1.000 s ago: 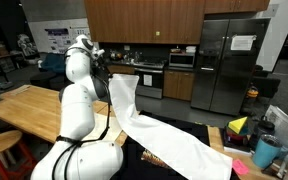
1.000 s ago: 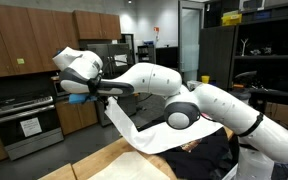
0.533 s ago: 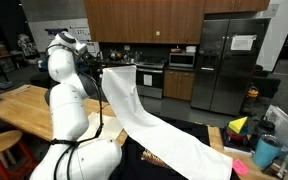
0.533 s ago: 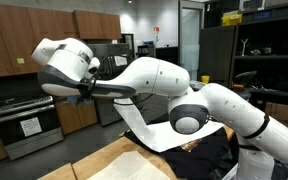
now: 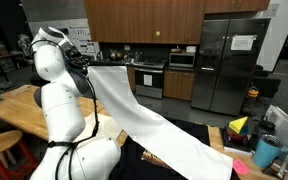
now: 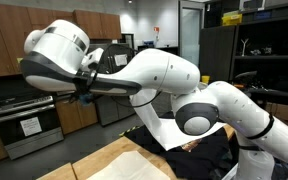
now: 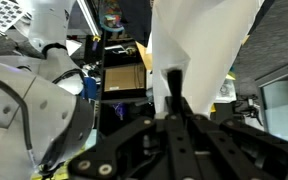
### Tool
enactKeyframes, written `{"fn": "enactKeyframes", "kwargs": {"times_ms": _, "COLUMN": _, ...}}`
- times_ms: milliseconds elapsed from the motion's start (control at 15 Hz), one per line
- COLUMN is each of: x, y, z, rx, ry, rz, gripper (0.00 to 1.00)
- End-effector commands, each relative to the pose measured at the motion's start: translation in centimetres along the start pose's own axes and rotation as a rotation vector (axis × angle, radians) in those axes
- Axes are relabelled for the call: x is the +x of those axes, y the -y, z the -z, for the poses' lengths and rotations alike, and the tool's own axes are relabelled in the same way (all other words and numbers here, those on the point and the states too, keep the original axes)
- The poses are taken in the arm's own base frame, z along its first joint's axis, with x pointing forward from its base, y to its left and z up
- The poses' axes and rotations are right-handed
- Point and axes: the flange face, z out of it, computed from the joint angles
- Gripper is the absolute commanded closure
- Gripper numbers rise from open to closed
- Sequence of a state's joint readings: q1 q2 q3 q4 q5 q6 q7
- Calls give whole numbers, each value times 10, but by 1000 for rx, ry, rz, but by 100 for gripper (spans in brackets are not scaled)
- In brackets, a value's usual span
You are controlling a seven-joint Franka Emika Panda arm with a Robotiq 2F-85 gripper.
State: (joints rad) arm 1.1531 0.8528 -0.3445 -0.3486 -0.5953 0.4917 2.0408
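Observation:
The white cloth (image 5: pixel 144 114) slopes high from the robot's gripper to the black-covered table, so the robot should aim its gripper down and lower it over the wooden table (image 6: pixel 90 163).
A long white cloth (image 5: pixel 144 115) hangs stretched from my gripper (image 5: pixel 84 68) down to the black-covered table at the lower right. My gripper is shut on the cloth's upper corner and holds it high in the air. In the wrist view the closed fingers (image 7: pixel 174 85) pinch the white cloth (image 7: pixel 199 45), which spreads away from them. In an exterior view the cloth (image 6: pixel 164 128) trails down behind the arm to the table, and the gripper (image 6: pixel 84 88) is partly hidden by the arm's joint.
A wooden table (image 5: pixel 19 108) stands beside the robot base. Coloured containers and a blue cup (image 5: pixel 266 150) sit at the right edge. A steel refrigerator (image 5: pixel 229 65) and kitchen cabinets (image 5: pixel 144 20) line the back wall. A dark cloth (image 6: pixel 209 155) covers the table.
The arm has swung the gripper further sideways and away from the table, pulling the white cloth's held corner along and stretching the cloth longer and flatter in the air.

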Motion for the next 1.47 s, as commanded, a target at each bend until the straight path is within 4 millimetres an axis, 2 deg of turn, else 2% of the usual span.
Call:
{"fn": "enactKeyframes", "kwargs": {"times_ms": 0, "x": 35, "y": -11, "z": 2, "rx": -62, "ry": 57, "rz": -71, "gripper": 99}}
{"fn": "enactKeyframes", "kwargs": {"times_ms": 467, "x": 69, "y": 0, "z": 27, "rx": 83, "ry": 265, "rz": -117, "gripper": 99}}
{"fn": "enactKeyframes", "kwargs": {"times_ms": 733, "x": 74, "y": 13, "z": 44, "rx": 173, "ry": 426, "rz": -119, "gripper": 99}}
{"fn": "enactKeyframes", "kwargs": {"times_ms": 1067, "x": 67, "y": 49, "z": 64, "rx": 327, "ry": 620, "rz": -92, "gripper": 99}}
{"fn": "enactKeyframes", "kwargs": {"times_ms": 1400, "x": 46, "y": 101, "z": 66, "rx": 420, "ry": 814, "rz": 58, "gripper": 99}}
